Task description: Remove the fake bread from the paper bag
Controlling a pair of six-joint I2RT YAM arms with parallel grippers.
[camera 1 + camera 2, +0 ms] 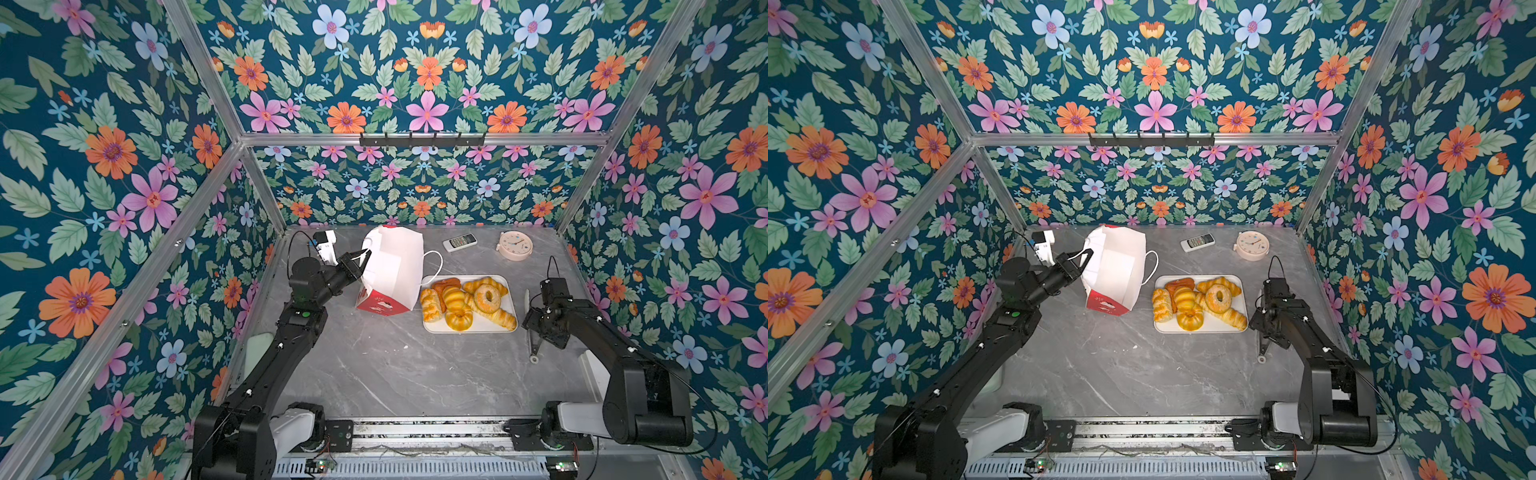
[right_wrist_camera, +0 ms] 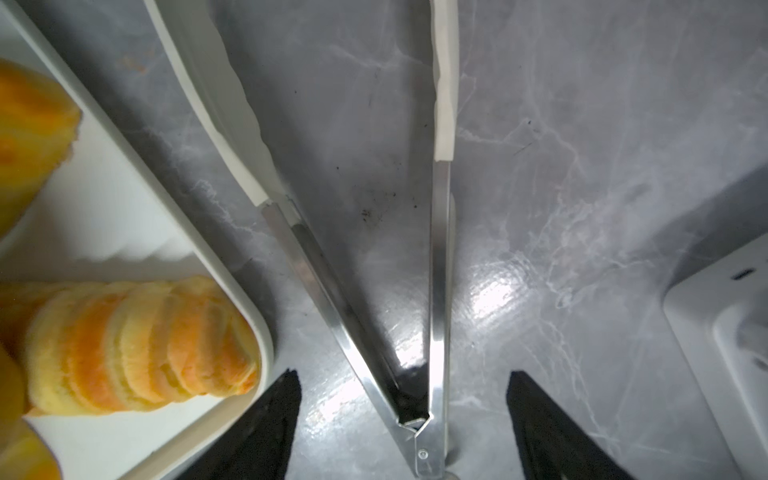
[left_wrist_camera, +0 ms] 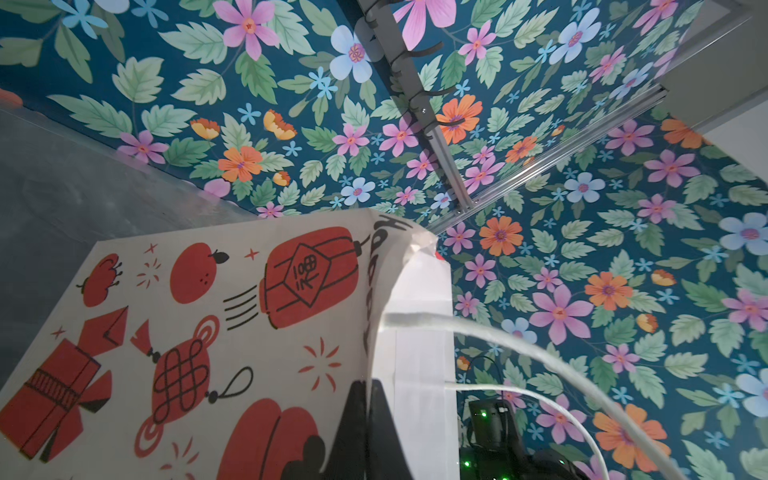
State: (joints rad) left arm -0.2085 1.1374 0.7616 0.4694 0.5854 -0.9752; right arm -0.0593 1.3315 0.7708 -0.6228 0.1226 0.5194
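The paper bag's opening [image 1: 393, 264] is tipped back toward my base in my left gripper, and the bread is on the tray. Next, I set the bag upright on its base [image 1: 385, 304] before I let go.
The paper bag [image 1: 392, 266], white above and red below, stands tilted at the back middle of the table in both top views. My left gripper [image 1: 360, 259] is shut on its upper edge; in the left wrist view the dark fingers [image 3: 380, 432] pinch the paper beside a white cord handle [image 3: 498, 345]. The bag's inside is in view. Several pieces of fake bread [image 1: 467, 303] lie piled on a white tray [image 1: 469, 329] right of the bag. My right gripper [image 2: 405, 415] is open, low over metal tongs [image 2: 440, 249] that lie spread on the table between its fingers, untouched.
A remote [image 1: 459, 242] and a pink clock [image 1: 515, 245] lie at the back right. A white device [image 1: 326, 245] stands at the back left behind my left arm. The tray corner [image 2: 249, 324] with a croissant [image 2: 137, 345] is close beside my right gripper.
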